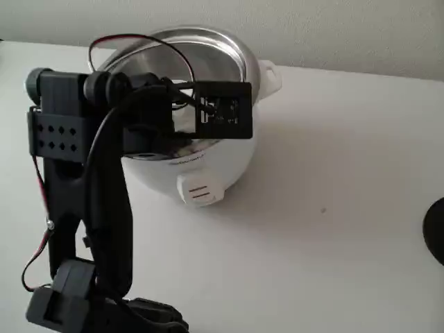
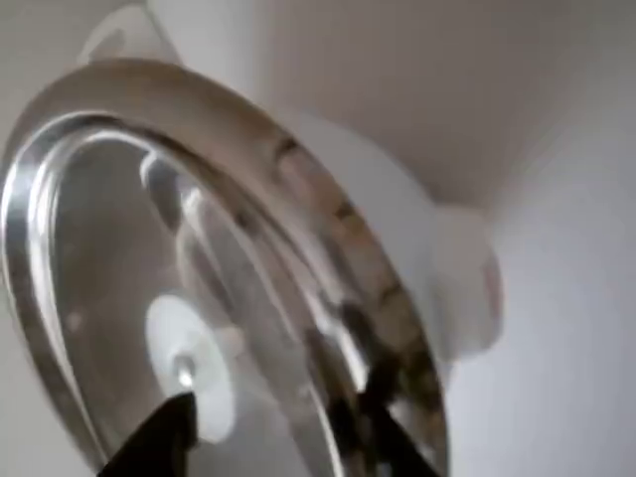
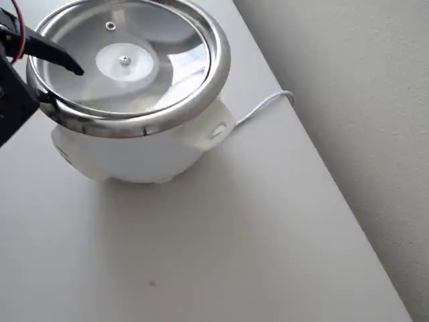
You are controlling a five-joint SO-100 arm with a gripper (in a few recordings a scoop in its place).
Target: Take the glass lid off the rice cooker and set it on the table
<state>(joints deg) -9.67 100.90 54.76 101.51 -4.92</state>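
Observation:
The screw in the white disc (image 2: 184,370) points up. The glass lid (image 2: 114,273) will rock and come to rest tilted on its knob when I put it down.
The white rice cooker (image 3: 134,151) stands at the top left of the overhead view on the white table (image 3: 221,255). The glass lid (image 3: 161,47) lies seated inside the steel pot rim, with its white knob (image 3: 124,62) in the middle. My gripper (image 3: 60,84) hovers over the left part of the lid, open, one black fingertip (image 3: 72,66) pointing at the knob. In the wrist view the gripper (image 2: 273,442) shows two spread dark fingertips at the bottom, and the knob (image 2: 189,363) sits just above the left one. In the fixed view the arm (image 1: 90,208) hides much of the cooker (image 1: 208,163).
A white power cord (image 3: 265,106) runs from the cooker toward the wall on the right of image3. A dark object (image 1: 437,229) sits at the right edge of the fixed view. Open table lies in front of and beside the cooker.

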